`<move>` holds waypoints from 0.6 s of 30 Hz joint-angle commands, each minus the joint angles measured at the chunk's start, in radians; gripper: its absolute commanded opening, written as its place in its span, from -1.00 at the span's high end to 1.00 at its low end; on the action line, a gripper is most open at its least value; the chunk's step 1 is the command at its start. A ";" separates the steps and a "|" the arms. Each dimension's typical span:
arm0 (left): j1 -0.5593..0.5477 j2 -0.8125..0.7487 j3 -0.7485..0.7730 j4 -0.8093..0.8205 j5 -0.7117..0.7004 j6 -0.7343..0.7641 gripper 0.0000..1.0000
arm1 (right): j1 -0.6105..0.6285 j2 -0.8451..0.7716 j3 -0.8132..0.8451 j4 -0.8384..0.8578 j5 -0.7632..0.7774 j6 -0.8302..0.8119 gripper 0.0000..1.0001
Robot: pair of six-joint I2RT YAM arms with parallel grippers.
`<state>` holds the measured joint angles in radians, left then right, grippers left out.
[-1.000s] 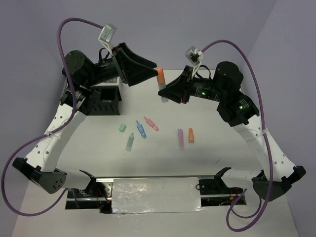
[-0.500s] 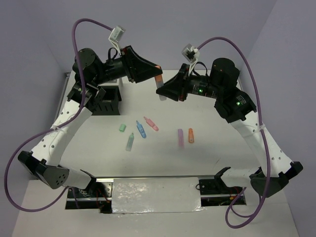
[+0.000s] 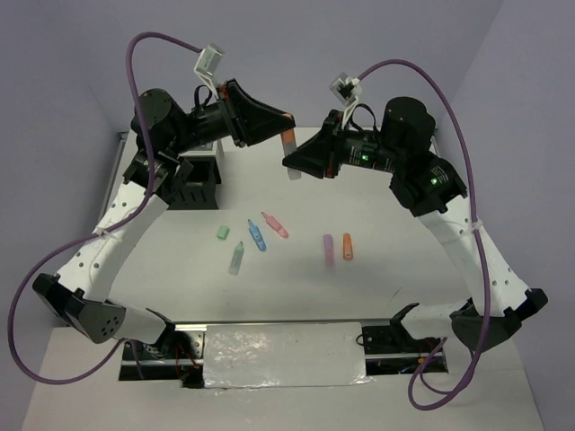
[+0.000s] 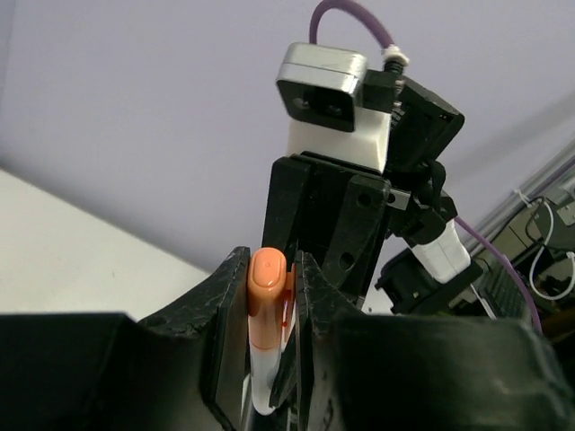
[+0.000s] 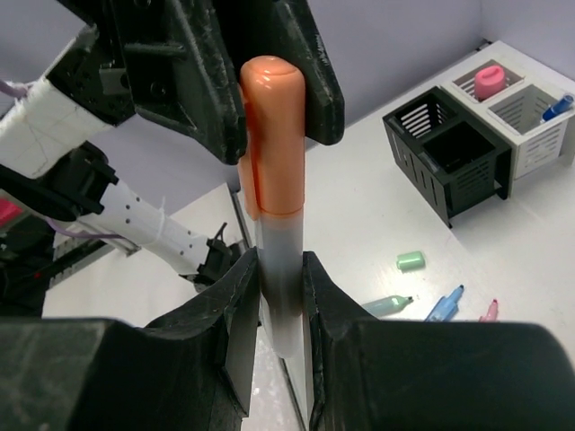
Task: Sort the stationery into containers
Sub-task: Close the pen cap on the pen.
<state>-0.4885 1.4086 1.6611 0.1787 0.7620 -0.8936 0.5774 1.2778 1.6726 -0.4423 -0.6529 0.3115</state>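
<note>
I can see both grippers shut on the orange-capped marker, so next my right gripper lets go of the marker's body [image 3: 290, 151] and moves away before my left gripper takes the marker to the black organizer [image 3: 198, 187].
An orange-capped marker [image 3: 290, 144] with a pale barrel hangs in the air above the back of the table. My right gripper [image 3: 293, 162] is shut on its barrel [image 5: 280, 269]. My left gripper [image 3: 285, 126] is shut round its orange cap [image 4: 266, 292], both fingers pressed to the cap's sides. The black organizer [image 3: 193, 184] stands at the back left. The white organizer beside it holds a pink-capped bottle [image 5: 490, 81] and a blue item [image 5: 557, 107]. On the table lie a pink marker [image 3: 275, 224], a blue marker [image 3: 257, 235], a mint marker [image 3: 236, 258] and a mint stub [image 3: 222, 232].
A purple marker [image 3: 329, 250] and a short orange marker [image 3: 348, 246] lie side by side right of centre. The two arms meet high over the back of the table, their purple cables [image 3: 148, 40] looping above. A foil-covered plate [image 3: 283, 355] sits between the arm bases.
My left gripper swung right onto the marker's orange cap and closed on it. My right gripper kept its hold on the barrel and shifted slightly left and up.
</note>
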 commanded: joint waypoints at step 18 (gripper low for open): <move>-0.240 -0.168 -0.448 0.119 0.132 0.122 1.00 | -0.177 0.313 0.670 0.415 -0.221 0.342 1.00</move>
<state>-0.6037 1.1843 1.3254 0.6044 0.4412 -0.7490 0.4416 1.6272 2.2894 -0.4751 -1.1404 0.5587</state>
